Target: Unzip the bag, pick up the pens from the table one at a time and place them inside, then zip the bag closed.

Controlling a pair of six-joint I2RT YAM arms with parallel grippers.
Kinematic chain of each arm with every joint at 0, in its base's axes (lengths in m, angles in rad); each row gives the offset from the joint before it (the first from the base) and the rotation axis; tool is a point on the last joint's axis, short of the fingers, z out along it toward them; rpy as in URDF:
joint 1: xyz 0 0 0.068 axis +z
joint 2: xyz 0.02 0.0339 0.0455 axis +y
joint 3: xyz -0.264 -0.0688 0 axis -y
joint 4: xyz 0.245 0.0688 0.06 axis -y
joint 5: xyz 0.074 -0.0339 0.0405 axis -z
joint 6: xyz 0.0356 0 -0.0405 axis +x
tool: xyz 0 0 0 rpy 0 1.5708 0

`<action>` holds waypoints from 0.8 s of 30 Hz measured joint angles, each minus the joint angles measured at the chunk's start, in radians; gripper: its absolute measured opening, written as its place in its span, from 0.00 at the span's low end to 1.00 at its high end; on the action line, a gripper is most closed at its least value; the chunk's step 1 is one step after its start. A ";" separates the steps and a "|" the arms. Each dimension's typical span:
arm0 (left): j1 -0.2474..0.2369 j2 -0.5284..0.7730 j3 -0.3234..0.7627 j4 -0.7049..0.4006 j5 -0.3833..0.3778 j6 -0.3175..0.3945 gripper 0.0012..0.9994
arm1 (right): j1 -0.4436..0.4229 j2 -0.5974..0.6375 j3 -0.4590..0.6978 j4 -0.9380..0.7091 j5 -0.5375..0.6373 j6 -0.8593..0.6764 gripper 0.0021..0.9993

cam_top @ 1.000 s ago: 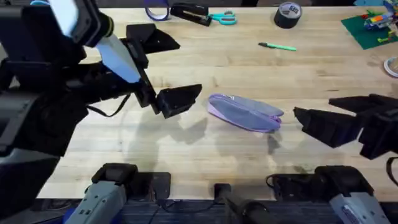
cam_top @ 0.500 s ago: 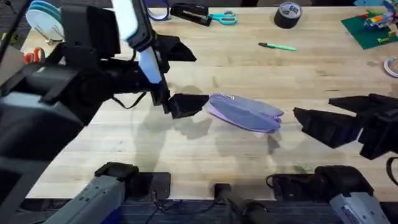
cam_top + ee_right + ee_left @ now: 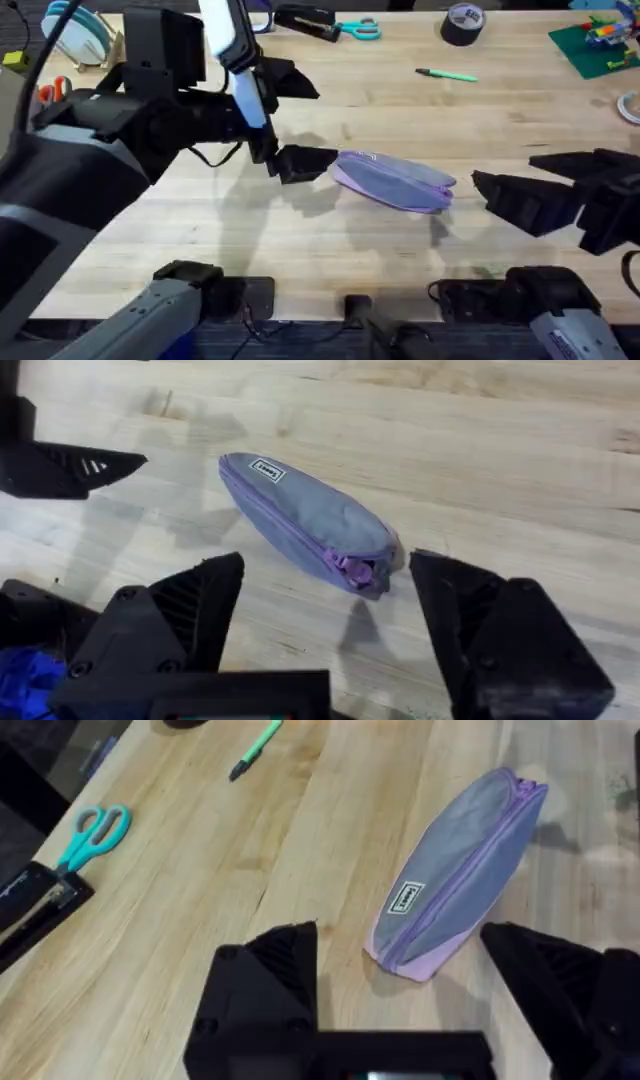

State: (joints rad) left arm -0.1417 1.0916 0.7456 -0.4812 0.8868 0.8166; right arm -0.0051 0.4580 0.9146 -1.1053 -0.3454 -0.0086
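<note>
The lavender bag's soft cloth sides (image 3: 447,838) puff out loosely along the zipper, so the zipper band (image 3: 463,870) will bend into a wave when I tug at its far end.
The lavender bag (image 3: 392,181) lies zipped shut on the table (image 3: 330,260), near its middle. My left gripper (image 3: 327,125) is open at the bag's left end, with one finger (image 3: 305,162) almost against that end. In the left wrist view the bag (image 3: 460,870) shows its pale label, and its near end lies between the fingers of the left gripper (image 3: 398,932). My right gripper (image 3: 500,172) hangs open just right of the bag. The right wrist view has the bag (image 3: 310,520) with its zipper pull facing the right gripper (image 3: 330,560). One green pen (image 3: 447,74) lies at the back, also seen as the pen (image 3: 255,745).
Teal scissors (image 3: 358,28) and a black tool (image 3: 305,20) lie at the back edge, beside a dark tape roll (image 3: 462,22). A green brick plate (image 3: 595,45) sits at the back right. Bare wood lies in front of the bag.
My left arm has swung right and its open gripper has closed in on the bag's left end. The bag, the pen and the right gripper have not moved.
</note>
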 joint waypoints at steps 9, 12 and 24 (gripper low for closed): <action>0.000 0.031 0.000 -0.002 0.015 0.000 0.99 | 0.000 0.000 0.000 0.003 0.000 0.000 1.00; -0.002 0.054 0.000 -0.002 0.016 0.000 0.99 | 0.000 0.000 0.000 0.004 0.000 0.000 1.00; -0.065 0.197 0.000 0.017 0.019 0.000 0.99 | 0.000 0.000 0.000 0.004 0.000 -0.006 1.00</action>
State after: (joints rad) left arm -0.2069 1.2882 0.7456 -0.4642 0.9058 0.8167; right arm -0.0051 0.4582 0.9146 -1.1014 -0.3450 -0.0143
